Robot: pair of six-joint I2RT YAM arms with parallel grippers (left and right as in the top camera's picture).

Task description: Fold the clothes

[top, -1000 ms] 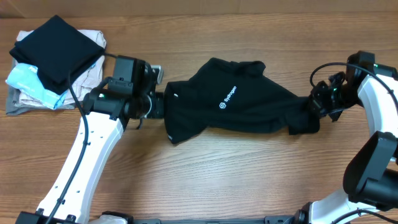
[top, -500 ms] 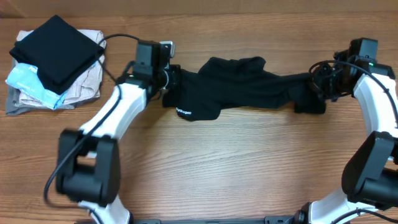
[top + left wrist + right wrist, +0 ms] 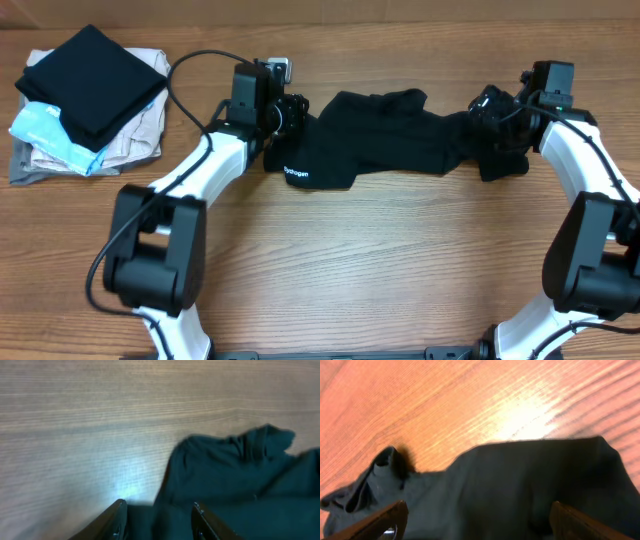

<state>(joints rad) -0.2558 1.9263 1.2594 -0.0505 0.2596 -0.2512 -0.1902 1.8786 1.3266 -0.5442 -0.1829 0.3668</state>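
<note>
The end of the shirt [image 3: 157,519] under the robot's left gripper will stay bunched up when the right gripper pulls, because the black shirt lies in loose folds [image 3: 257,444].
The clothes, a black shirt [image 3: 390,140], lie bunched in a long band across the back middle of the table, a small white print showing at the left front corner. My left gripper [image 3: 292,112] sits over its left end. In the left wrist view that gripper [image 3: 158,510] is open, with dark fabric [image 3: 235,475] lying loose between the fingers. My right gripper [image 3: 487,103] hangs over the right end. The right wrist view shows it [image 3: 479,510] wide open above the cloth [image 3: 510,485], gripping nothing.
A stack of folded garments [image 3: 60,140] in beige, light blue and grey, with a black folded piece [image 3: 95,80] on top, sits at the back left corner. Bare wooden tabletop [image 3: 350,270] stretches in front of the shirt.
Both arms swung toward the back of the table, drawing the shirt into a narrower band. Both grippers, shut on the shirt's ends before, have now opened and let go.
</note>
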